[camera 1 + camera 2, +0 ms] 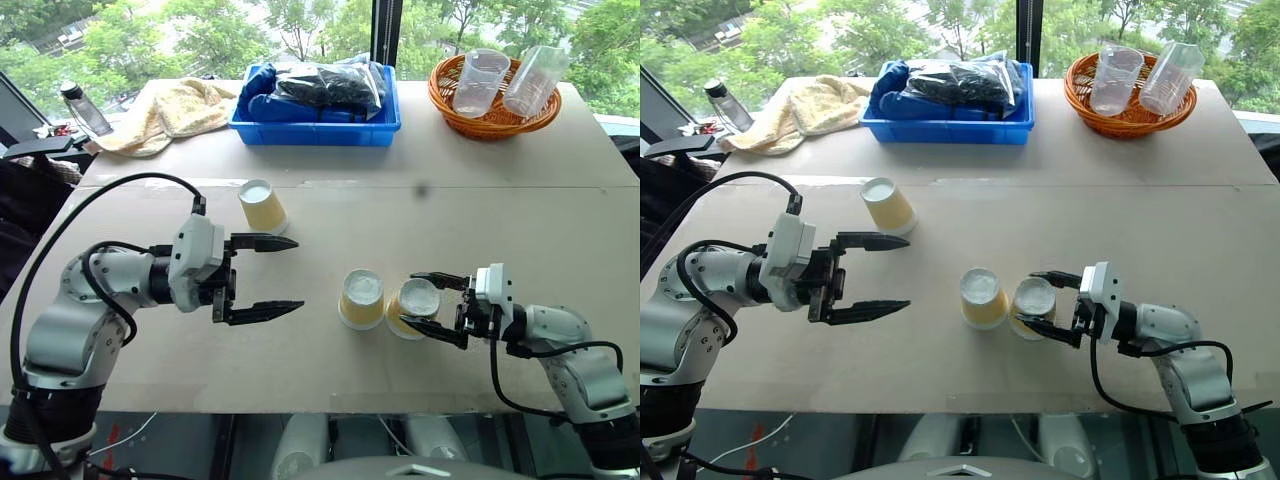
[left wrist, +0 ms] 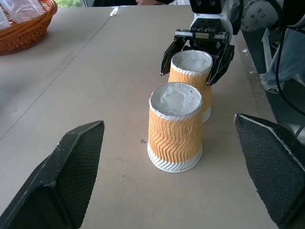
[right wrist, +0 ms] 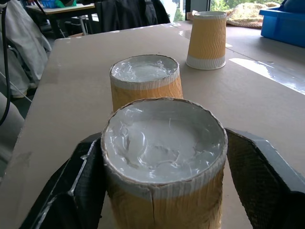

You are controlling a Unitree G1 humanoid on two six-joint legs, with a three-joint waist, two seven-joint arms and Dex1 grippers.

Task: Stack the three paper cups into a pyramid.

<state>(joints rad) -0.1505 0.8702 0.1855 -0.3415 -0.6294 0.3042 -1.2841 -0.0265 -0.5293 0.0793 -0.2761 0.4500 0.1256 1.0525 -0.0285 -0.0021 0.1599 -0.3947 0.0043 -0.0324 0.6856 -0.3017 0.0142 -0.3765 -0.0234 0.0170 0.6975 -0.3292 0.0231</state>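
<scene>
The lone paper cup (image 1: 263, 207) will stay standing across the front cups (image 1: 388, 301) when the robot lowers it, because those front cups stand close together with their bottoms up.
Three paper cups stand upside down on the brown table (image 1: 520, 220). One paper cup (image 1: 263, 206) is alone at the left, just beyond my left gripper (image 1: 299, 274), which hovers open with nothing between its fingers. The middle cup (image 1: 361, 298) and the right cup (image 1: 415, 305) stand side by side near the front edge, close together. My right gripper (image 1: 410, 300) reaches in from the right with one finger on each side of the right cup. Its jaws are spread slightly wider than the cup, which rests on the table. The right wrist view shows that cup (image 3: 164, 157) between the fingers.
At the back stand a blue bin (image 1: 315, 133) holding dark bags and a wicker basket (image 1: 495, 125) with two clear plastic cups. A yellow towel (image 1: 170, 110) and a bottle (image 1: 85, 108) lie at the back left. The table's front edge is close in front of the two cups.
</scene>
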